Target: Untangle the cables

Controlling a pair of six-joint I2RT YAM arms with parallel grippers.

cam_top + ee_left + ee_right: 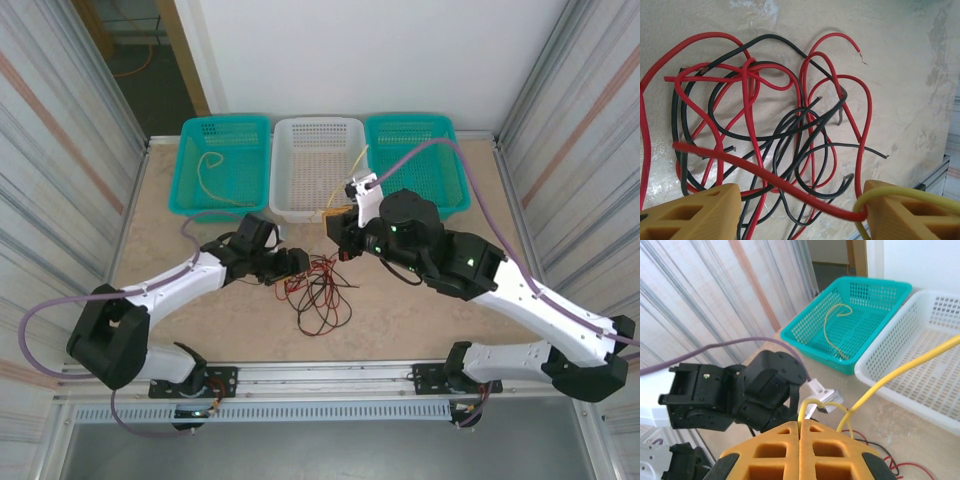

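The teal basket with the loose yellow cable (222, 165) is on my left gripper's side, so next my right gripper passes its yellow cable (813, 401) to my left gripper.
A tangle of red and black cables (320, 290) lies on the beige table between the two arms. In the left wrist view this tangle (765, 130) spreads out under my left gripper (800, 212). That gripper is open. One red cable (765, 175) runs across the gap to the right finger (910, 210), and a yellow cable (890, 192) loops over that finger. My left gripper (296, 263) sits at the tangle's left edge. My right gripper (800, 424) is shut on the yellow cable (900, 372). It (335, 215) holds this cable above the tangle, and the cable rises toward the white basket.
Three baskets stand in a row at the back: teal (190, 195), white (282, 200) and teal (458, 190). A loose yellow cable (207, 170) lies in the left teal basket. The left arm's black wrist (765, 385) is close below my right gripper. A metal rail (330, 375) runs along the near edge.
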